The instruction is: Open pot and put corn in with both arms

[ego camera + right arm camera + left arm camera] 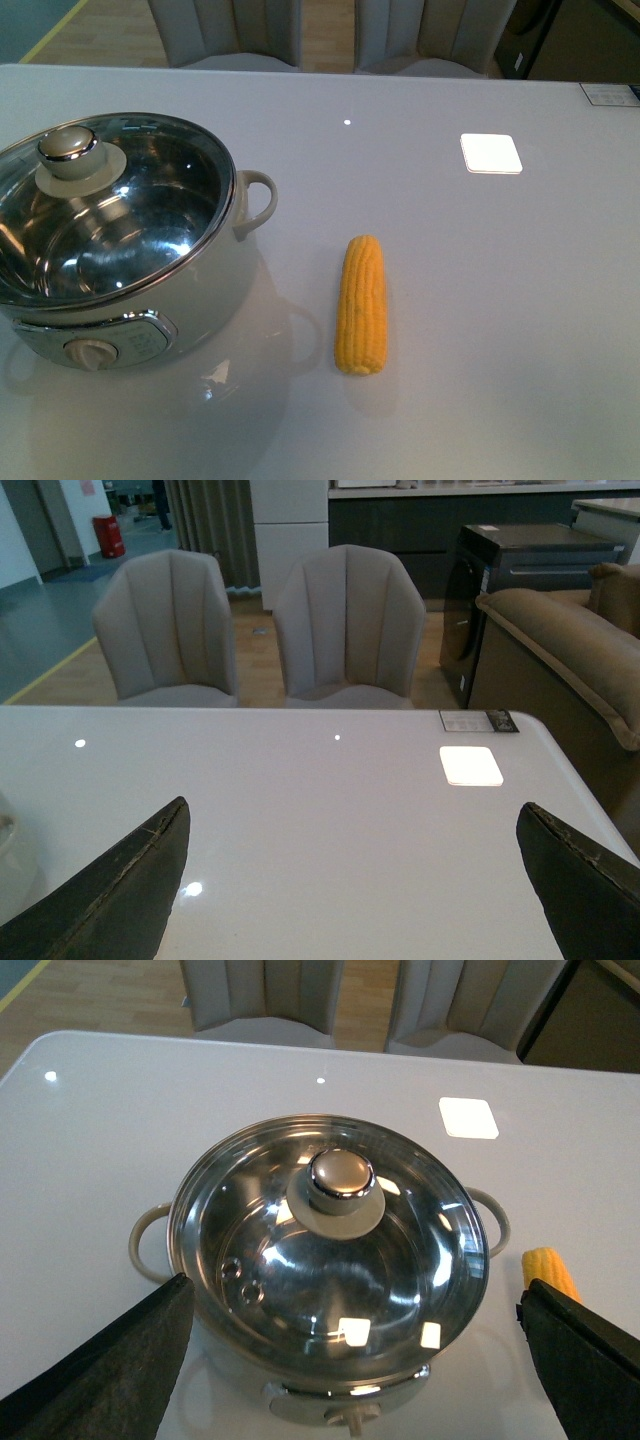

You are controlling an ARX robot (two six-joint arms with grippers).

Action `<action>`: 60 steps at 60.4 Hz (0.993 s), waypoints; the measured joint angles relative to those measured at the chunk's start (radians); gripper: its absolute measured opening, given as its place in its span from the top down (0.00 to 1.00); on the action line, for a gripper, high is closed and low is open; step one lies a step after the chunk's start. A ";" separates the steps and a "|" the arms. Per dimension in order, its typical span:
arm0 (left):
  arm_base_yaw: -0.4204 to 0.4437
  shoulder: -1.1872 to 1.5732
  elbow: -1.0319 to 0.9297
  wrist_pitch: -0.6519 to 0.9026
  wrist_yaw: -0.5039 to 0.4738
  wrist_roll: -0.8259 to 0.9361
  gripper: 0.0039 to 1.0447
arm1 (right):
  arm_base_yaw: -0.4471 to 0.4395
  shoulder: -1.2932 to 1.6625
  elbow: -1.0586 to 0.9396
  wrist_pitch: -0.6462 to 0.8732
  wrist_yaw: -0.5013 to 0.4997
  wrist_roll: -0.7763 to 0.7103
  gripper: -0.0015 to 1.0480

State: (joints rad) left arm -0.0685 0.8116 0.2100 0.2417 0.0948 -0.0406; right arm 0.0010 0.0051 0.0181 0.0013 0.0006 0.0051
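Note:
I expect the white pot (205, 300) to be empty when I take the glass lid off, because only shiny steel (125, 235) shows through the lid.
The white pot (215, 290) stands at the table's left, shut under a glass lid (130, 215) with a cream-and-steel knob (68, 146). The corn (362, 303) lies on the table to the pot's right, apart from it. In the left wrist view the pot (330, 1260), its lid knob (341, 1180) and the corn's tip (548, 1270) show. My left gripper (355, 1360) is open above the pot, its fingers (110, 1370) wide apart and empty. My right gripper (355, 880) is open and empty over bare table. Neither gripper shows in the front view.
The white table (480, 300) carries a bright light reflection (491, 153). Two grey chairs (345, 630) stand behind its far edge. A brown sofa (570, 650) and a dark cabinet (520, 580) lie past the table's right side. A small label (478, 721) sits at the far right corner.

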 joint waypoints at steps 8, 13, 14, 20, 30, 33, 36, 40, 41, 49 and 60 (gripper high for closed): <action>0.000 0.302 0.038 0.276 -0.003 0.034 0.06 | 0.000 0.000 0.000 0.000 0.000 0.000 0.08; -0.006 0.504 0.082 0.449 -0.017 0.068 0.06 | 0.000 0.000 0.000 0.000 0.000 0.000 0.08; -0.008 0.537 0.091 0.474 -0.018 0.070 0.06 | 0.000 0.000 0.000 0.000 0.000 0.000 0.08; -0.021 0.732 0.160 0.581 -0.021 0.081 0.06 | 0.000 0.000 0.000 0.000 0.000 0.000 0.08; -0.029 0.965 0.270 0.666 -0.050 0.084 0.06 | 0.000 0.000 0.000 0.000 0.000 0.000 0.08; -0.029 0.996 0.286 0.675 -0.055 0.082 0.06 | 0.000 0.000 0.000 0.000 0.000 0.000 0.08; -0.029 1.021 0.297 0.682 -0.063 0.080 0.06 | 0.000 0.000 0.000 0.000 0.000 0.000 0.08; -0.029 1.055 0.313 0.690 -0.069 0.077 0.06 | 0.000 0.000 0.000 0.000 0.000 0.000 0.08; -0.029 1.063 0.317 0.691 -0.070 0.077 0.06 | 0.000 0.000 0.000 0.000 0.000 0.000 0.08; -0.032 1.109 0.335 0.704 -0.077 0.068 0.06 | 0.000 0.000 0.000 0.000 0.000 0.000 0.08; -0.040 1.142 0.347 0.723 -0.088 0.044 0.06 | 0.000 0.000 0.000 0.000 0.000 0.000 0.08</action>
State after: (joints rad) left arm -0.1081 1.9537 0.5571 0.9642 0.0067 0.0032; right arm 0.0010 0.0051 0.0181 0.0013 0.0010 0.0051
